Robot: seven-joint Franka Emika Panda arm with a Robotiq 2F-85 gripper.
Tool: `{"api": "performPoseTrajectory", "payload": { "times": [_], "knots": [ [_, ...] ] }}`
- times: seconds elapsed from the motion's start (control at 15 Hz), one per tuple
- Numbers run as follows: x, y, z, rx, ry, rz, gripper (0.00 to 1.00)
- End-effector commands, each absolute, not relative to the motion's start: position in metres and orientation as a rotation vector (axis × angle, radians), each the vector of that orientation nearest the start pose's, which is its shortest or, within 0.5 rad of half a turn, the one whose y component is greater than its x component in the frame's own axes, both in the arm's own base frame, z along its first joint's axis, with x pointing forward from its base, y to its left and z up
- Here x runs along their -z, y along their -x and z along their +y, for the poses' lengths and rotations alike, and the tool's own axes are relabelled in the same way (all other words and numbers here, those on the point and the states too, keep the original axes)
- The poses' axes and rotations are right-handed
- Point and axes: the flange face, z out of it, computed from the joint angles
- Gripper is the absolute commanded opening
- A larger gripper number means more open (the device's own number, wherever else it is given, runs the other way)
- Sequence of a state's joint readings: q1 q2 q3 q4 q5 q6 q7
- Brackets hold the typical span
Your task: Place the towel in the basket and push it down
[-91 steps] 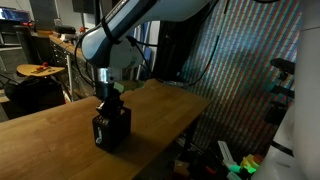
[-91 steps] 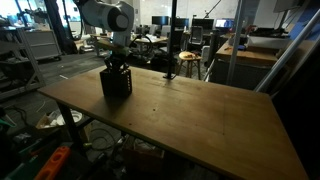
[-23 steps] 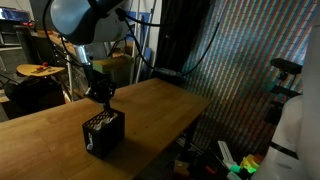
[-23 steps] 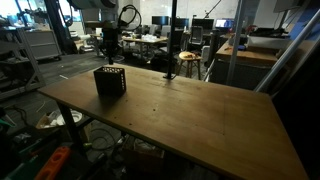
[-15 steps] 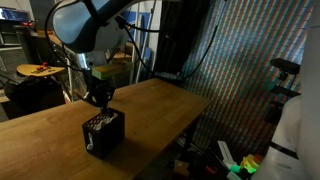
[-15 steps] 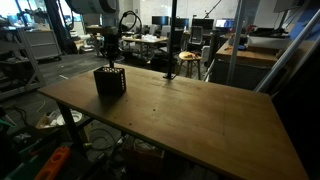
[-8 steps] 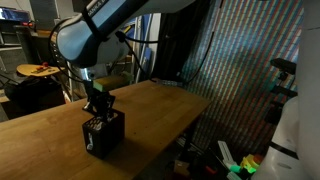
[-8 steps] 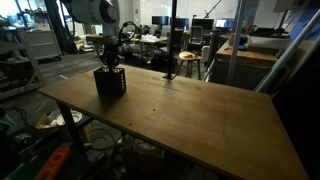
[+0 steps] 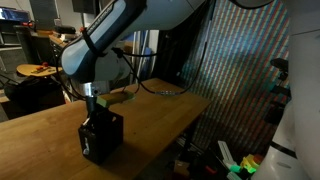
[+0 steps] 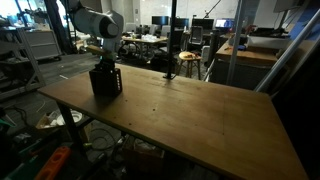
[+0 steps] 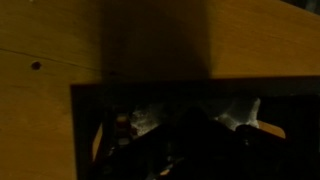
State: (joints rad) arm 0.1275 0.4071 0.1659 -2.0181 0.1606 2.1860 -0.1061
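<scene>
The towel (image 11: 240,111) is lying inside the basket's rim. My gripper should go up with its fingers closed until it is clear of the open top (image 9: 108,117) before it opens.
The black lattice basket (image 9: 101,140) stands on the wooden table (image 9: 40,125); it also shows in an exterior view (image 10: 106,83). My gripper (image 9: 96,112) reaches down into the basket's open top in both exterior views (image 10: 103,66), its fingertips hidden inside. In the wrist view the basket's rim (image 11: 140,87) frames a dark interior. The pale towel (image 11: 148,119) shows there as light patches on either side of my dark gripper (image 11: 190,135), whose fingers look pressed together. The towel is hidden in the second exterior view, but a pale bit shows through the basket's side in the first.
The table (image 10: 200,110) stretches wide beside the basket, with its edge close behind the basket. A patterned screen (image 9: 240,70) stands past the table's far end. Lab desks and stools (image 10: 187,60) stand behind.
The gripper has come down from above the basket into it over the last second. The basket has shifted slightly along the table. The arm now leans lower over it.
</scene>
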Motion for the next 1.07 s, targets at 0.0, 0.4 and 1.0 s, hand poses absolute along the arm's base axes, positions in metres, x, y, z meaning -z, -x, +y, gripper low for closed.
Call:
{"api": "performPoseTrajectory", "payload": {
  "times": [0.0, 0.4, 1.0],
  "knots": [
    [-0.203, -0.539, 0.174, -0.388, 2.814, -0.425, 0.00],
    [-0.219, -0.528, 0.164, -0.384, 2.803, -0.396, 0.00],
    [-0.331, -0.504, 0.157, -0.269, 2.996, -0.343, 0.00]
  ]
}}
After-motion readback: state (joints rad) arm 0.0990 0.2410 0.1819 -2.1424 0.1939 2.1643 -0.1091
